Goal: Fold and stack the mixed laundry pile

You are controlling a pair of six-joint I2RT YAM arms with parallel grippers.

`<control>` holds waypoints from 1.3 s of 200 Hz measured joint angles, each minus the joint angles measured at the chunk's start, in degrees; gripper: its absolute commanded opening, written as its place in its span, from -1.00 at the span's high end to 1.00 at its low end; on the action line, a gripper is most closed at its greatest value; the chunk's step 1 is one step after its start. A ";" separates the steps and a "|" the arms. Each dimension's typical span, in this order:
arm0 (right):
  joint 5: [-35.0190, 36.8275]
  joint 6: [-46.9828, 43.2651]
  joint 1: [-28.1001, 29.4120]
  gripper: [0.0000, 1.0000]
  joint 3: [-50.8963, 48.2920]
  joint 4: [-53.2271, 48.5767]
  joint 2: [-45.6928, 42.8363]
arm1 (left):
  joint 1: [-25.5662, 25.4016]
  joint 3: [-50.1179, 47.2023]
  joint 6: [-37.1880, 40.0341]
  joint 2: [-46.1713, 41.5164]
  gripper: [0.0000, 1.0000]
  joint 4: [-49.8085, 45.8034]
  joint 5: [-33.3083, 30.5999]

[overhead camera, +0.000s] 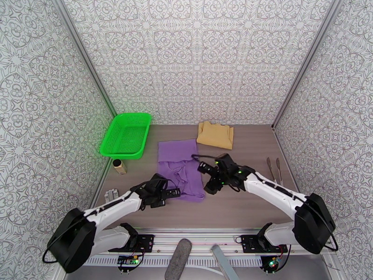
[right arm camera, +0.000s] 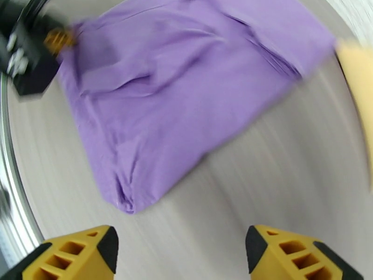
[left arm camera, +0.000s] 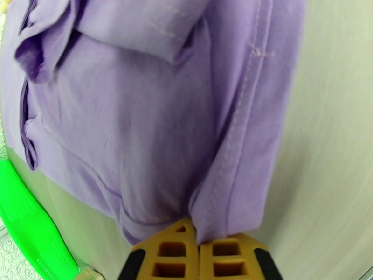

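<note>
The purple T-shirt's near half (overhead camera: 191, 189) will bring a hidden printed front up when the robot folds it, since plain back shows beside the folded far flap (overhead camera: 177, 150).
The purple T-shirt (overhead camera: 179, 170) lies partly folded and wrinkled in the middle of the table. The mustard-tan garment (overhead camera: 215, 135) lies folded behind it, apart from it. My left gripper (overhead camera: 173, 193) is at the shirt's near corner. In the left wrist view that gripper (left arm camera: 199, 236) is shut on the hem of the purple T-shirt (left arm camera: 140, 117). My right gripper (overhead camera: 208, 177) hovers at the shirt's right edge. In the right wrist view it (right arm camera: 182, 250) stands open with nothing between its fingers, just short of the purple T-shirt (right arm camera: 177, 89) corner. The tan garment (right arm camera: 359, 75) shows at that view's right edge.
A green mesh basket (overhead camera: 126, 135) stands at the back left. A small tan bottle (overhead camera: 120, 166) sits in front of it, and a grey object (overhead camera: 111, 194) lies by the left wall. Metal tongs (overhead camera: 273, 169) lie near the right wall.
</note>
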 measured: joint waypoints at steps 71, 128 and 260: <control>1.01 -19.52 6.84 -0.61 0.90 -3.48 7.48 | 3.23 -0.63 1.38 -5.35 1.00 -1.16 0.81; 3.80 -24.39 9.86 -0.56 0.92 -0.42 16.26 | 3.54 -0.85 1.53 -5.18 1.00 -1.20 1.99; 3.85 -23.74 9.92 1.00 3.78 6.60 21.66 | 3.58 -0.85 1.70 -5.42 1.00 -1.22 2.19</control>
